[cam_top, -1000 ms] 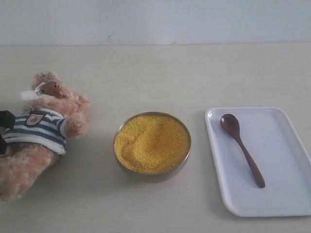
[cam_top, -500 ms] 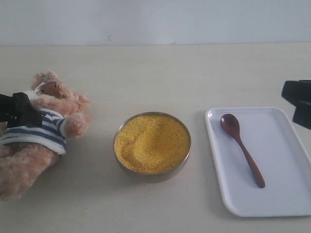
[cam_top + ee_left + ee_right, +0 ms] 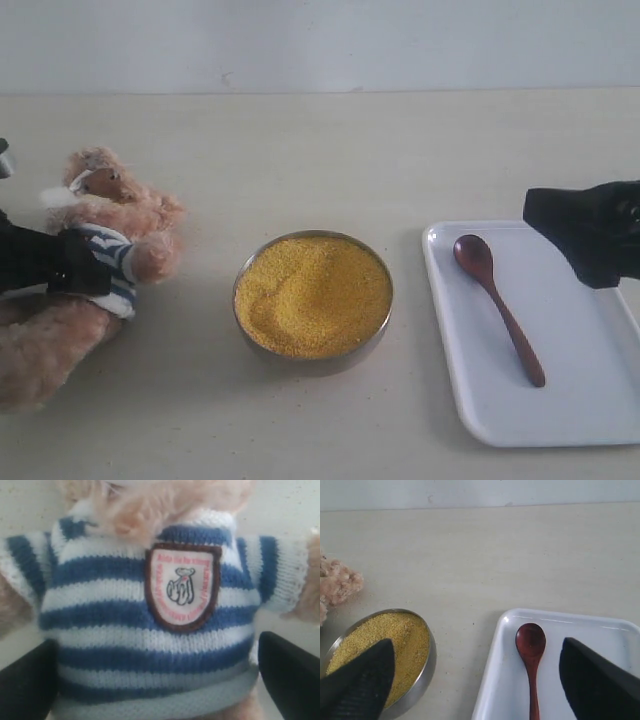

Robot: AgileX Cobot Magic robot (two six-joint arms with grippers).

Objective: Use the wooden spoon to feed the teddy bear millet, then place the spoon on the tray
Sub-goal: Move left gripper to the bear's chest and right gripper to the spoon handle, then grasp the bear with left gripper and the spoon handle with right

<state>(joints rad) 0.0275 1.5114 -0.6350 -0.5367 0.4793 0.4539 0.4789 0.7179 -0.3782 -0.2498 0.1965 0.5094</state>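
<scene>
I should raise the bear with my left gripper and take the spoon's handle [image 3: 515, 334] with my right gripper, because the teddy bear [image 3: 118, 250] lies on its back far from the wooden spoon.
The teddy bear [image 3: 110, 200] lies on its back at the table's left, striped shirt [image 3: 150, 605] and chest badge [image 3: 182, 585] up. My left gripper [image 3: 80, 262] hovers over its torso, open, one black finger [image 3: 25, 685] on each side of the shirt and not squeezing it. The millet [image 3: 313, 295] fills a metal bowl in the middle. On the white tray [image 3: 590, 400] at the right lies the wooden spoon [image 3: 495, 300], bowl end away from the front edge. My right gripper [image 3: 585, 235] hangs open above the tray's far right part; its fingers [image 3: 600, 680] are still up to the right of the spoon [image 3: 531, 645].
The metal bowl [image 3: 427, 665] stands just left of the tray [image 3: 570, 622], with a strip of bare table between them. A pale wall runs behind the table's far edge. One furry paw of the bear [image 3: 337, 582] shows in the right wrist view.
My left gripper has slid rightward over the bear's torso. My right gripper has come further in from the right edge, over the tray. Spoon, bowl and bear have stayed put.
</scene>
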